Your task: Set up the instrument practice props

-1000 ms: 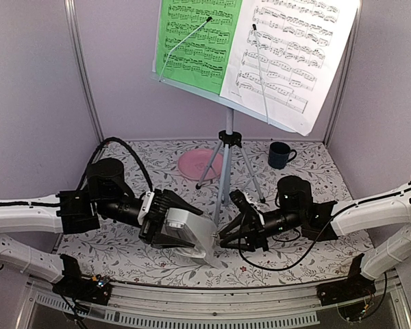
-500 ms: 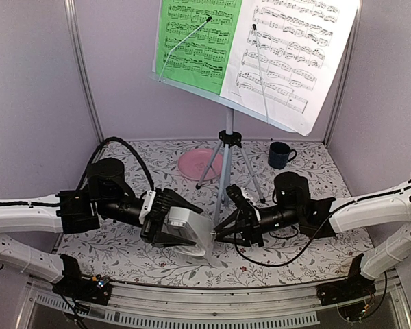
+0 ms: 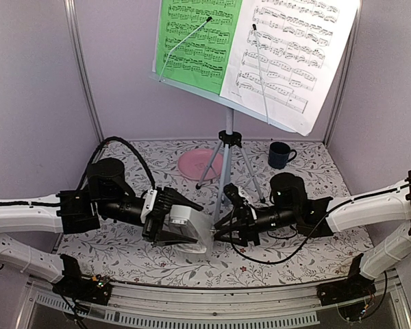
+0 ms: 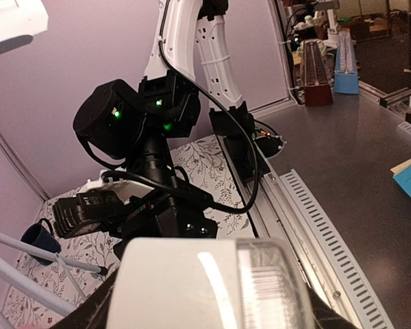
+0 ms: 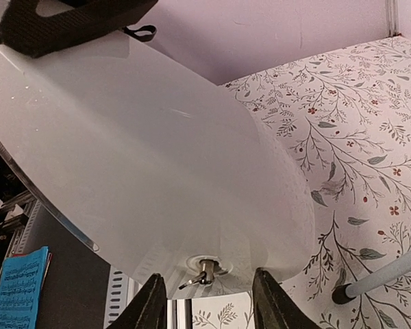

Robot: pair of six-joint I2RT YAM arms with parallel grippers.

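Note:
Next, my right gripper lines up with the winding key before it closes on it, because the winding key's wing [image 5: 191,282] lies at a slant across my right gripper's open fingers.
The pale grey-blue music stand [image 3: 226,154] stands at the back on tripod legs. It holds the green sheet [image 3: 195,41] and the white sheet [image 3: 288,48]. My left gripper [image 3: 180,226] is shut on the white pyramid metronome [image 3: 195,233] and holds it tilted above the table; the metronome fills the bottom of the left wrist view [image 4: 205,288]. My right gripper [image 3: 222,225] is open right beside it. In the right wrist view the metronome's white face [image 5: 157,171] fills the frame, and a small metal winding key [image 5: 204,271] sits between my open fingers [image 5: 155,301].
A pink plate [image 3: 198,164] lies behind the stand's left leg and a dark blue mug [image 3: 281,155] stands at the back right. One stand leg's foot [image 5: 383,277] rests on the floral cloth close to my right gripper. The table's front rail [image 3: 212,301] is just below.
My right gripper has moved left, up to the metronome. My left gripper has shifted slightly right and up with the metronome.

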